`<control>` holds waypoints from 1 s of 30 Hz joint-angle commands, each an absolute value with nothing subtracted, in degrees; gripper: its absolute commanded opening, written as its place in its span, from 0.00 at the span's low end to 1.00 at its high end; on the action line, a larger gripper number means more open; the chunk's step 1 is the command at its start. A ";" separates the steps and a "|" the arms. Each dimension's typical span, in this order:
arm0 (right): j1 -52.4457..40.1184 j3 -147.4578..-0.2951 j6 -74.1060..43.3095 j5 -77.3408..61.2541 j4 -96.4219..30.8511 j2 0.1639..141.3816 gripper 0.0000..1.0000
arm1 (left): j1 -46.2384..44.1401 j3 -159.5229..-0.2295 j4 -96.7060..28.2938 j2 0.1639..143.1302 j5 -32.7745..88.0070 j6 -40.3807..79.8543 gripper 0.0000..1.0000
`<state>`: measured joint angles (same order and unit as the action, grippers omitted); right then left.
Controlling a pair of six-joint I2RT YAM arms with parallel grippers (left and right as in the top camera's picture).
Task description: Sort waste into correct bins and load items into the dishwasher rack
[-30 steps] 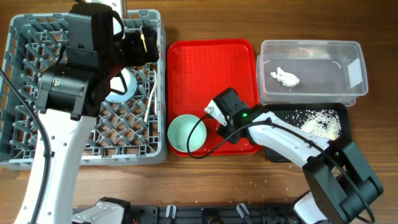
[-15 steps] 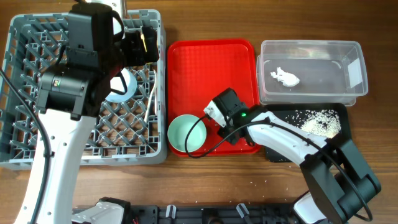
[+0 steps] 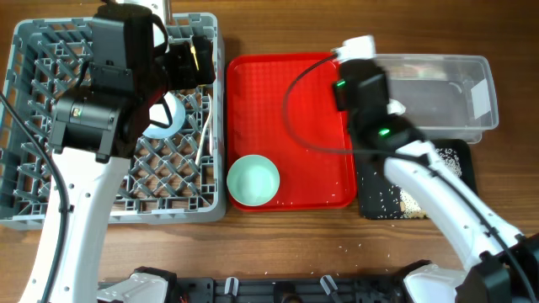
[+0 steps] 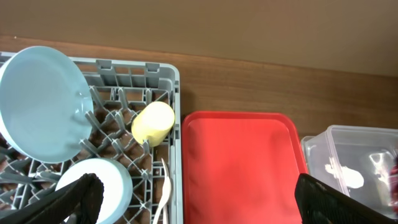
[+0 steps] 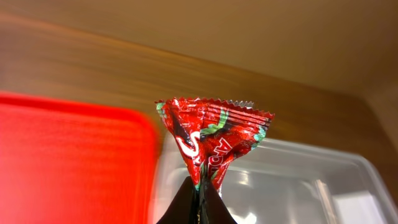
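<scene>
The red wrapper (image 5: 212, 134) is hanging above the clear tub's rim, so my right gripper should keep moving across and let go of the wrapper over the open part of the tub's bottom (image 3: 440, 99) next to the white napkin.
My right gripper (image 5: 200, 186) is shut on the shiny red wrapper (image 5: 211, 140), which hangs over the left end of the clear tub (image 3: 455, 93). From overhead the wrapper is hidden under this gripper (image 3: 358, 52). A white napkin (image 4: 341, 175) lies in the tub. The black tray (image 3: 461, 172) holds rice-like crumbs (image 3: 442, 156). The mint-green bowl (image 3: 253, 180) sits on the red tray (image 3: 286, 109). In the grey rack (image 3: 50, 189) are the blue plate (image 4: 40, 102), yellow cup (image 4: 152, 122), blue bowl (image 4: 99, 186) and a white spoon (image 4: 163, 193). My left gripper (image 4: 199, 208) hovers open over the rack's right edge.
The red tray lies between the rack and the two bins, which sit at the right, the tub behind the black tray. A few crumbs dot the wooden table in front of the trays. My left arm covers the rack's back middle.
My right gripper closed on the wrapper near the mint-green bowl, then lifted and swung back right to the tub's left end. The left arm has not moved.
</scene>
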<state>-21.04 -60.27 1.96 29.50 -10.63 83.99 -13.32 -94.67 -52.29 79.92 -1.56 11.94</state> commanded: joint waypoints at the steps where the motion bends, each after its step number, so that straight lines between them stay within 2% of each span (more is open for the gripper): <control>1: -8.54 -60.49 -3.88 19.07 -9.80 84.16 0.04 | -12.99 -94.63 -52.18 79.92 -0.89 12.67 1.00; 2: -4.38 -60.49 -3.86 12.23 -9.58 84.29 0.04 | -12.99 -94.63 -52.18 79.92 -0.89 12.67 1.00; 4: 0.19 -60.47 -4.82 8.45 -9.98 85.47 0.04 | -12.99 -94.63 -52.18 79.92 -0.89 12.67 1.00; 6: 4.01 -60.40 -14.79 8.43 -10.70 88.44 0.04 | -12.99 -94.63 -52.18 79.92 -0.89 12.67 1.00; 7: 4.54 -60.40 -18.61 8.45 -10.81 89.95 0.04 | -12.99 -94.63 -52.18 79.92 -0.89 12.67 1.00; 10: 4.51 -60.42 -18.98 9.56 -11.35 92.47 0.04 | -12.99 -94.63 -52.18 79.92 -0.89 12.67 1.00; 12: 4.54 -60.40 -25.39 15.31 -12.99 93.54 0.04 | -12.99 -94.63 -52.18 79.92 -0.89 12.67 1.00; 14: 4.54 -60.31 -25.47 17.98 -13.10 94.21 0.05 | -12.99 -94.63 -52.18 79.92 -0.89 12.67 1.00; 16: 4.54 -60.31 -25.45 18.00 -13.63 94.32 0.26 | -12.99 -94.63 -52.18 79.92 -0.89 12.67 1.00; 18: 4.54 -60.31 -25.45 17.98 -13.67 94.32 0.55 | -12.99 -94.63 -52.18 79.92 -0.89 12.67 1.00; 19: 4.54 -60.31 -25.23 17.98 -13.74 94.30 0.59 | -12.99 -94.63 -52.18 79.92 -0.89 12.67 1.00; 21: 4.51 -60.49 -21.80 17.89 -13.54 93.67 0.84 | -12.99 -94.63 -52.18 79.92 -0.89 12.67 1.00; 22: 4.51 -60.82 -13.85 13.91 -13.50 91.37 1.00 | -12.99 -94.63 -52.18 79.92 -0.89 12.67 1.00; 25: 4.51 -60.82 12.03 -0.82 -13.37 85.82 1.00 | -12.99 -94.63 -52.18 79.92 -0.89 12.67 1.00; 26: 4.51 -60.80 16.58 -3.18 -13.61 84.77 1.00 | -12.99 -94.63 -52.18 79.92 -0.89 12.67 1.00; 30: 4.51 -60.64 17.96 -3.14 -13.72 84.58 1.00 | -12.99 -94.63 -52.18 79.92 -0.89 12.67 1.00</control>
<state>4.64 -60.25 12.69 -0.08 -13.65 84.73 -13.32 -94.67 -52.34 79.92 -1.56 11.94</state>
